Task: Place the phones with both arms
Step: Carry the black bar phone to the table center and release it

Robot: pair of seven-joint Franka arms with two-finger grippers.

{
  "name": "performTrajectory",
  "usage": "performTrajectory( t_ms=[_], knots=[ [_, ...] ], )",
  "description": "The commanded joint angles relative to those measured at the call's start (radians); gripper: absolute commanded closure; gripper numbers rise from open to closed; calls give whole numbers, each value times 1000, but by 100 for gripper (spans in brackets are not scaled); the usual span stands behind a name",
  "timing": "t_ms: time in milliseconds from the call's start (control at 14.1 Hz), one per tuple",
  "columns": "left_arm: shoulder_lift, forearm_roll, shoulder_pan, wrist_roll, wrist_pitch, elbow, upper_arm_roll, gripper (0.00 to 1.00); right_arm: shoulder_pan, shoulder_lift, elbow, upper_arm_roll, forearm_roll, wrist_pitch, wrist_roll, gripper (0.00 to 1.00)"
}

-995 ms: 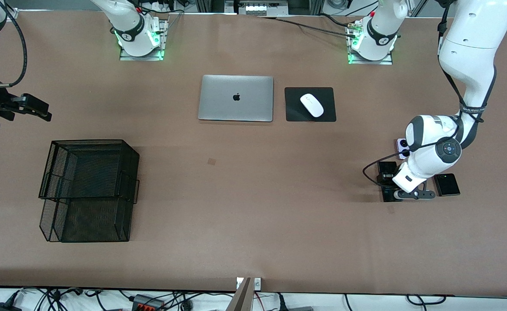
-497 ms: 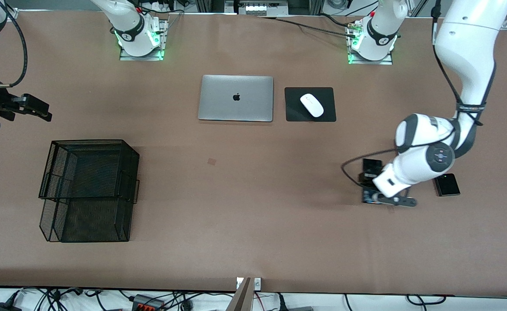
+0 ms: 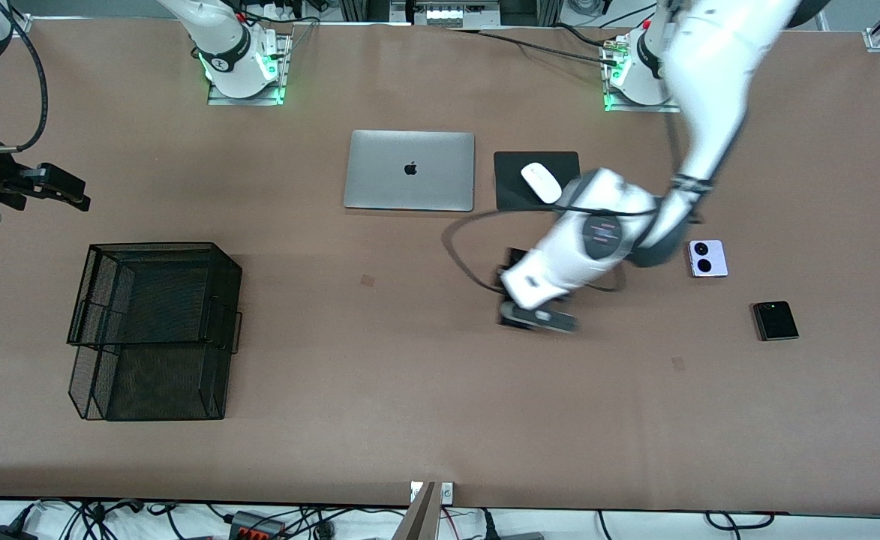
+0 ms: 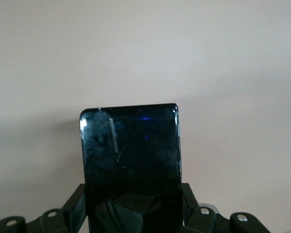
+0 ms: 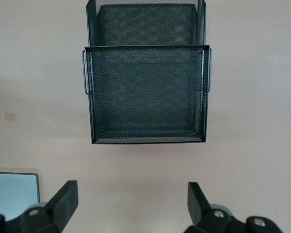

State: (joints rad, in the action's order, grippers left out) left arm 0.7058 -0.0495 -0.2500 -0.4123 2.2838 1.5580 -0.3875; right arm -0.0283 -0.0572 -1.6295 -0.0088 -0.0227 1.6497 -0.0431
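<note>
I should put the long black phone down near the laptop [image 3: 427, 273] for my right gripper to pick up, because the black mesh tray [image 3: 156, 333] stands far from my left gripper.
My left gripper [image 3: 518, 300] is shut on the long slim black phone [image 3: 515, 259], carrying it over the table's middle, close to the mouse pad. In the left wrist view the black phone [image 4: 131, 160] sticks out from between the fingers [image 4: 75, 206] of my left gripper [image 4: 132, 206]. The lilac-white phone [image 3: 707, 258] with two round lenses and the small squarish black phone [image 3: 776, 321] lie flat toward the left arm's end. My right gripper [image 3: 72, 193] waits open over the right arm's end of the table; my right gripper [image 5: 131, 199] holds nothing.
A black mesh tray [image 3: 154, 322] stands toward the right arm's end; that tray [image 5: 145, 92] also fills the right wrist view. A shut silver laptop [image 3: 409, 169] and a white mouse [image 3: 541, 182] on a black pad [image 3: 563, 191] lie near the bases.
My left arm has swung with the long black phone from the left arm's end toward the table's middle, uncovering the lilac-white phone. The right arm has not moved.
</note>
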Motion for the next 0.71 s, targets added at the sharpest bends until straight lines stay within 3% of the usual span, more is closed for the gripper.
performTrajectory(
  t_ms=[0, 426, 569, 640],
  knots=[
    [125, -26, -89, -77, 0, -154, 12, 68, -1, -21, 10, 4, 12, -1, -17, 0],
    [222, -35, -210, -200, 204, -159, 30, 68, 7, -36, 8, 6, 17, 2, -72, 0],
    [224, -36, -218, -200, 227, -148, 32, 66, 2, -36, 3, 4, 18, -4, -77, 0],
    [225, -36, -219, -200, 227, -148, 32, 59, 1, -38, 2, 3, 18, -4, -78, 0]
  ],
)
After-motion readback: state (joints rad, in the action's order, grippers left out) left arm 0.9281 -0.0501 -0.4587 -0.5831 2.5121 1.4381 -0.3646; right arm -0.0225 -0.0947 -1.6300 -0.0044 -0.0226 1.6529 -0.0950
